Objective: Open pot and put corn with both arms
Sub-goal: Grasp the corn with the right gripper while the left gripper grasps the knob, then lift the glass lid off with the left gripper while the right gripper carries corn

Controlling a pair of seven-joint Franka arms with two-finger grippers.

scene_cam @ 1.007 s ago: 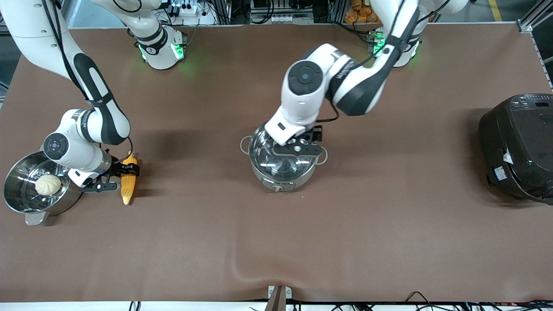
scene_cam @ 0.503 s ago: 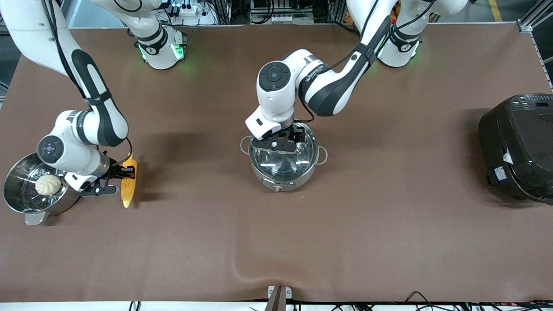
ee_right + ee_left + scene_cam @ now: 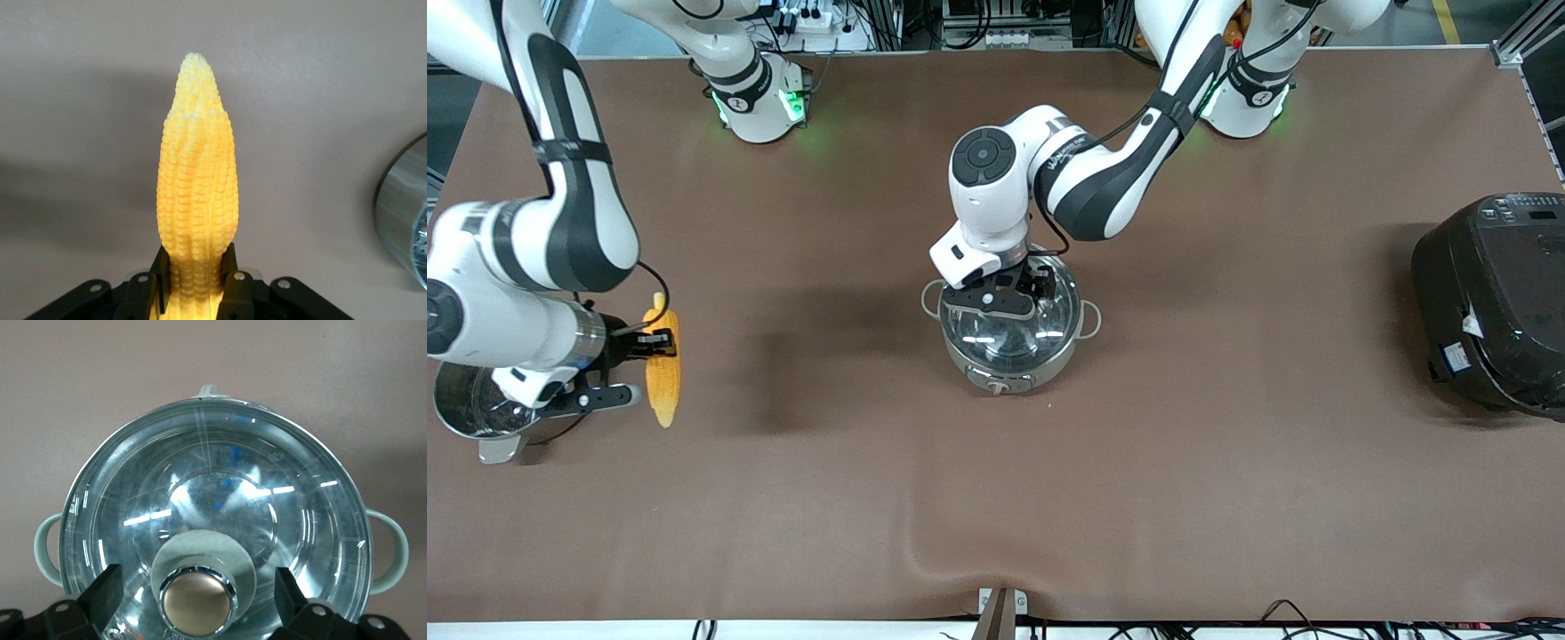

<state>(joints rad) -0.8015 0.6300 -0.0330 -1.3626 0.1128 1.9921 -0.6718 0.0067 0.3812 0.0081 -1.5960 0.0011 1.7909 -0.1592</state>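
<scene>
The glass lid [image 3: 1008,337] keeps the corn out of the steel pot, so my left gripper should first grab the copper knob [image 3: 197,604] and move the lid toward the black cooker.
The steel pot [image 3: 1003,360] stands mid-table with its glass lid [image 3: 1014,336] on. My left gripper [image 3: 1003,299] is open just above the lid. In the left wrist view its fingers [image 3: 104,593] stand on either side of the copper knob [image 3: 196,601] without touching it, and the gripper [image 3: 197,590] is centred on the knob. My right gripper [image 3: 649,345] is shut on the thick end of the yellow corn [image 3: 664,384] and holds it in the air beside the steamer pot. The right wrist view shows the corn [image 3: 197,193] pointing away from the gripper [image 3: 195,275].
The steel steamer pot [image 3: 467,418] sits at the right arm's end, mostly hidden under the right arm; its rim shows in the right wrist view [image 3: 404,213]. A large black cooker [image 3: 1494,302] stands at the left arm's end.
My right gripper has lifted the corn off the table and the arm now covers the bun. My left gripper has moved across the lid to sit over its knob.
</scene>
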